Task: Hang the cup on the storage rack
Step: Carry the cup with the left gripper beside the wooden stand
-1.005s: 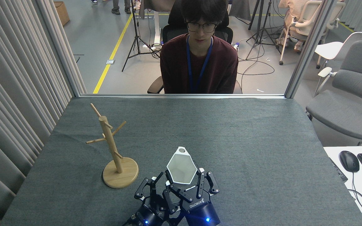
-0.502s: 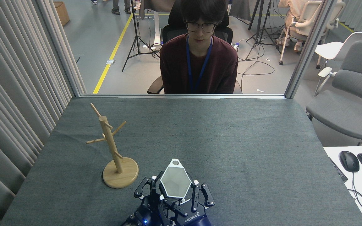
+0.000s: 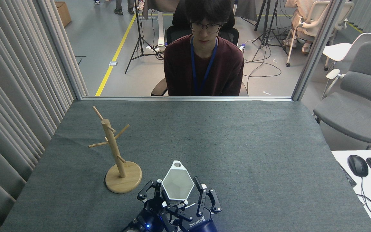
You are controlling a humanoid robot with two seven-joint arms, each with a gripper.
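The cup (image 3: 178, 185) has the round hole (image 3: 177, 164) in a tab beside its rim, so I expect the cup to hang with its opening facing sideways when I slide it onto a peg.
The white faceted cup (image 3: 177, 184) is held above the near edge of the table with its hexagonal rim facing up at me and its pierced tab handle (image 3: 177, 165) pointing away. My right gripper (image 3: 180, 189) stands open, close by the cup. My left gripper (image 3: 151, 190) is shut on the cup's left side. The wooden storage rack (image 3: 113, 148) stands upright on its round base (image 3: 123, 182), left of the cup and a short way from both grippers, with bare pegs.
The grey table cloth (image 3: 237, 138) stretches ahead and to the right. A seated person (image 3: 203, 64) faces me beyond the far edge. Curtains (image 3: 14, 96) line the left side. A white desk with a mouse (image 3: 357, 165) and keyboard sits at the right.
My right gripper has carried the cup left and nearer to me, lower in view, handing it to the left gripper. The rack has not moved.
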